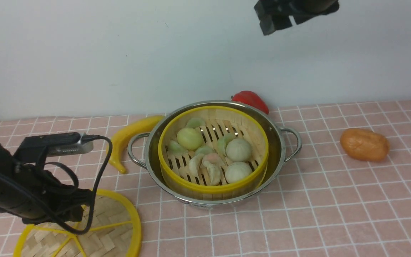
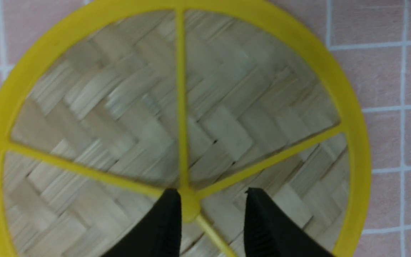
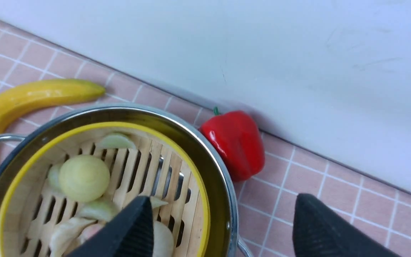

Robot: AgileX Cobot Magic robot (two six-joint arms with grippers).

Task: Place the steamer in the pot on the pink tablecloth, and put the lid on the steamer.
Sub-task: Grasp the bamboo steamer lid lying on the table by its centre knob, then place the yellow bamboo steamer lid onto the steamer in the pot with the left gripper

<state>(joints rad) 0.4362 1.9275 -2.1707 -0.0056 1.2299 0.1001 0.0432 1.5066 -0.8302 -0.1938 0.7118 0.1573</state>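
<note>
I expect the lid (image 1: 101, 236) to close level over the buns and dumplings (image 1: 238, 172) when I lower it, because they sit below the steamer's yellow rim.
The steamer (image 1: 211, 188), a yellow-rimmed bamboo basket with buns and dumplings in it, sits inside the steel pot (image 1: 275, 141) on the pink tablecloth (image 1: 334, 200). The lid (image 1: 116, 228), a flat woven disc with yellow spokes, lies on the cloth at the front left. My left gripper (image 1: 79, 216) hangs low over it. In the left wrist view its jaws (image 2: 212, 192) stand apart over the lid (image 2: 120, 107), the yellow hub beside one fingertip. My right gripper (image 1: 277, 21) is high above the pot, open and empty, its jaws (image 3: 221, 198) wide over the steamer (image 3: 194, 185) and the pot rim (image 3: 205, 142).
A yellow banana (image 1: 130, 134) lies left of the pot, touching its handle side. A red pepper (image 1: 252, 100) sits behind the pot by the white wall. An orange, potato-like thing (image 1: 364, 144) lies on the cloth to the right.
</note>
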